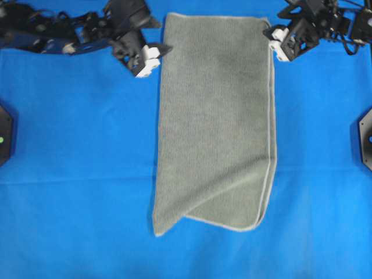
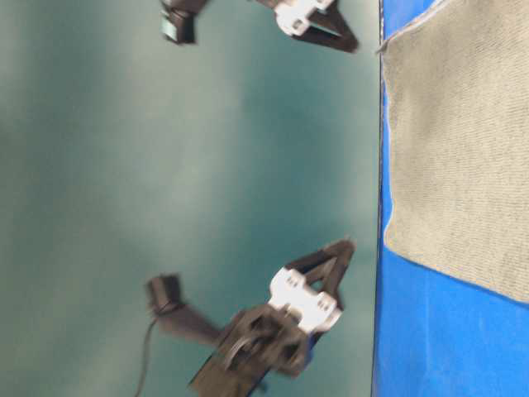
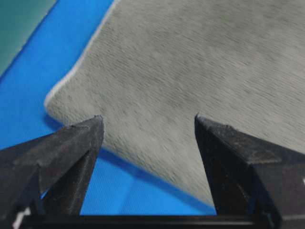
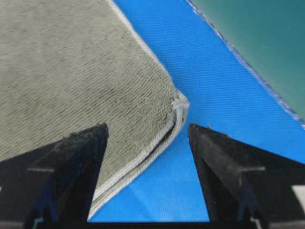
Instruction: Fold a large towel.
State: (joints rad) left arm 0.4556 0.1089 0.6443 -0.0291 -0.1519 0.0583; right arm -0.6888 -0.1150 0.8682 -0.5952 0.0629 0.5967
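The towel's doubled hem (image 4: 167,132) sits between my right gripper's fingers, so both layers of the towel (image 1: 215,99) will fold over together when I carry the towel's far corner.
The large towel (image 1: 215,122) lies folded in half as a long grey-green strip down the middle of the blue sheet; its two pale hems are stacked along the right side. At the near end the layers do not line up. My left gripper (image 1: 152,58) hovers open by the towel's far left corner. In the left wrist view the towel (image 3: 190,67) has its folded edge running between the open fingers of the gripper (image 3: 147,119). My right gripper (image 1: 278,42) is open at the far right corner. In the right wrist view the doubled hem of the towel (image 4: 71,67) sits between the spread fingers of the gripper (image 4: 147,126). Neither holds anything.
The blue sheet (image 1: 70,145) covers the table. Dark fixtures sit at the table's left edge (image 1: 4,133) and right edge (image 1: 366,136). The table-level view shows the towel (image 2: 463,149) near the sheet's edge, with both arms above teal ground.
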